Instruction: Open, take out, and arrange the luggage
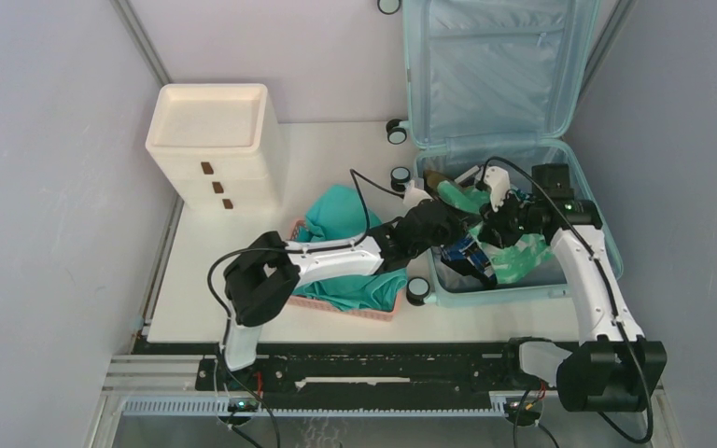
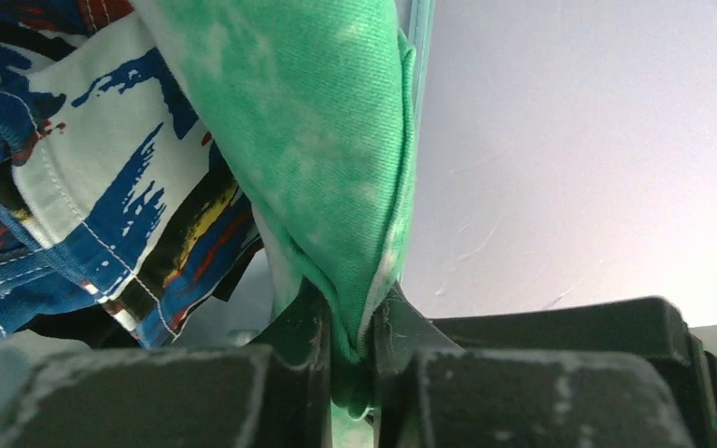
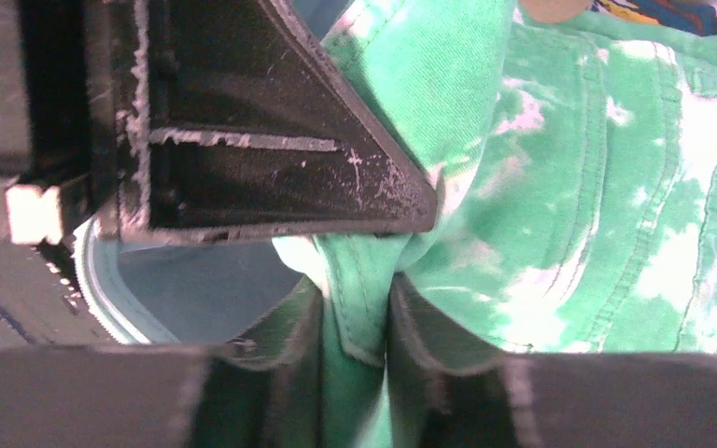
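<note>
My right gripper should open, because it is pinching the green garment's hem (image 3: 359, 289) far from the pink basket (image 1: 359, 297). My left gripper should carry the garment there.
The pale aqua luggage (image 1: 499, 297) lies open at the right, its lid (image 1: 495, 65) propped against the back wall. Inside is a green tie-dye garment (image 1: 526, 252) beside a blue, white and red patterned garment (image 1: 468, 255). My left gripper (image 1: 450, 209) reaches in from the left and is shut on a fold of the green garment (image 2: 317, 121); the patterned garment (image 2: 84, 187) lies in the luggage. My right gripper (image 1: 497, 220) is close beside it. That gripper (image 3: 355, 317) pinches a hem of the same green garment (image 3: 569, 187), with the left gripper's finger (image 3: 271, 140) just above.
A shallow pink basket (image 1: 355, 310) holding a teal garment (image 1: 345, 219) sits under the left arm, against the luggage's near-left wheel (image 1: 417, 291). A cream drawer cabinet (image 1: 210, 140) stands at the back left. Grey walls close in both sides.
</note>
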Controlling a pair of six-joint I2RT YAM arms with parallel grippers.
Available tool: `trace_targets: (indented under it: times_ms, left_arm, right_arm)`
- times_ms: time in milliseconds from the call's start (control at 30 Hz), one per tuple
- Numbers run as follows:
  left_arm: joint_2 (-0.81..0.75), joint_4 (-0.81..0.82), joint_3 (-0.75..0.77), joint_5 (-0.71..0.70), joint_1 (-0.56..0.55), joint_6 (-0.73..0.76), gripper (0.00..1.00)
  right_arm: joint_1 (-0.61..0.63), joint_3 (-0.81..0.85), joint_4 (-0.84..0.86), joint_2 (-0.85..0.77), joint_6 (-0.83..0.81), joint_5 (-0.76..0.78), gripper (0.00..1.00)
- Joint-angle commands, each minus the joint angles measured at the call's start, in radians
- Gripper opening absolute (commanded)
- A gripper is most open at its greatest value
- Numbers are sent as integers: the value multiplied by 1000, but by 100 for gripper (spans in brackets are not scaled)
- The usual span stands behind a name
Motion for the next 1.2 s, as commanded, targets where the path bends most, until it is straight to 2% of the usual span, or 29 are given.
trace_targets:
  times_ms: [0, 167, 267, 433, 667, 900, 1167]
  left_arm:
    - [-78, 89, -56, 32, 16, 111, 2]
    - [-145, 107, -125, 103, 39, 267, 0]
    - [-169, 114, -142, 163, 58, 366, 0]
    - [-237, 137, -169, 257, 92, 555, 0]
    - [-350, 29, -163, 367, 123, 713, 0]
    - [-391, -120, -91, 508, 149, 803, 0]
    - [-476, -256, -35, 620, 205, 837, 0]
  right_arm:
    - [-70, 87, -86, -85, -25, -260, 40]
    - [-166, 194, -243, -113, -91, -384, 63]
    - [-188, 218, -266, -140, -89, -410, 69]
    - [-239, 193, -151, -173, 69, -391, 69]
    - [-468, 50, 101, -167, 303, -538, 67]
    - [-474, -34, 136, -148, 287, -455, 67]
    - [-473, -48, 131, -151, 279, -464, 67]
